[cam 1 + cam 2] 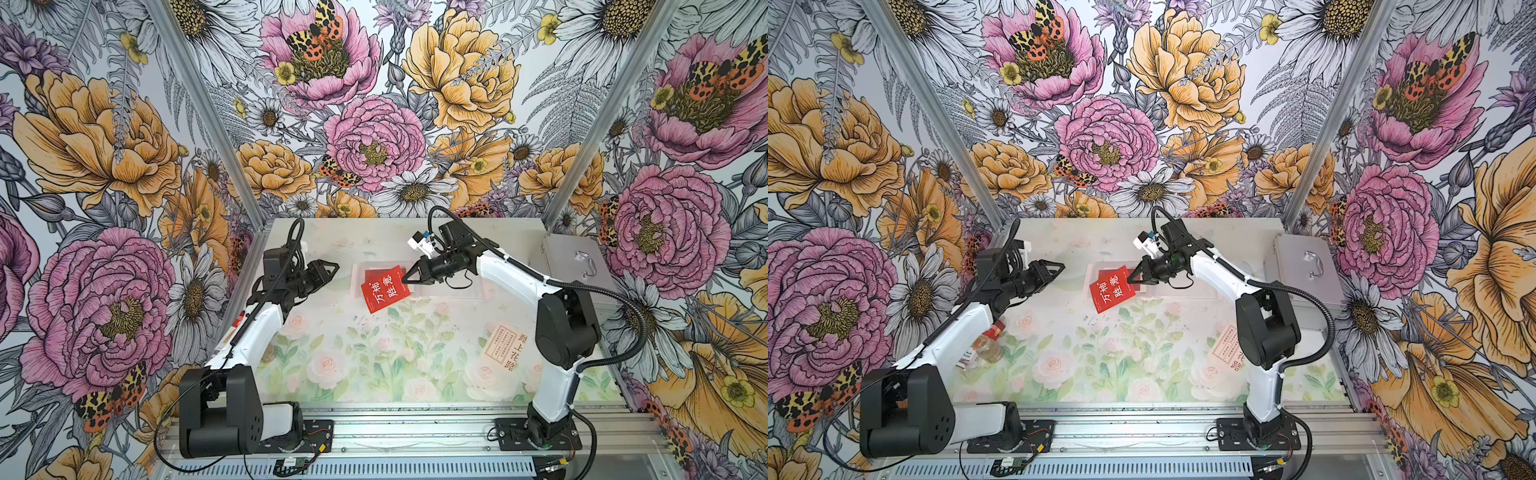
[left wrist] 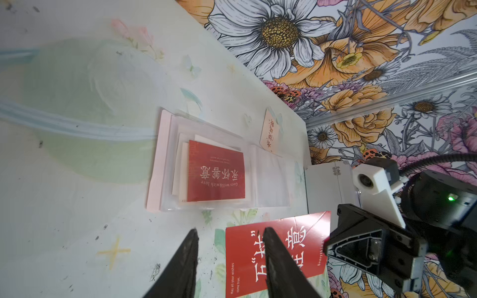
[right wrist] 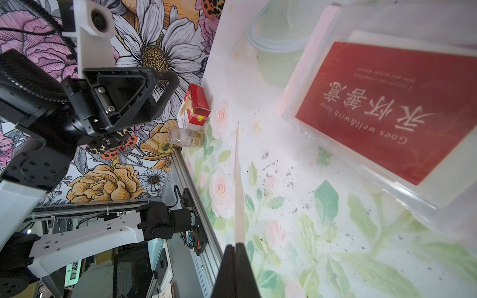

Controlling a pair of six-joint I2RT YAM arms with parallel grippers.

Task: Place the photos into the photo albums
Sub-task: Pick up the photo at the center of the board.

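The held red photo's free edge (image 1: 367,296) faces the left gripper's open fingers, so the robot should keep moving them in until they are around that edge and close them.
My right gripper (image 1: 405,281) is shut on the edge of a red photo (image 1: 385,289) with white Chinese characters. It holds the photo tilted in the air just in front of the open pale-pink photo album (image 1: 359,272). In the right wrist view this photo (image 3: 238,185) shows edge-on, sticking out of the shut right gripper (image 3: 235,245). Another red photo (image 2: 216,171) lies in a clear sleeve of the album (image 2: 160,165) on top of paler cards. My left gripper (image 2: 231,230) is open and empty, left of the album and level with the held photo (image 2: 296,247). A cream photo (image 1: 503,345) lies on the table front right.
A silver metal case (image 1: 573,257) with a handle stands at the table's right edge. A red-and-white carton (image 3: 195,108) and a small clear bottle (image 3: 184,138) sit by the left edge under my left arm. Another cream card (image 2: 271,134) lies beyond the album.
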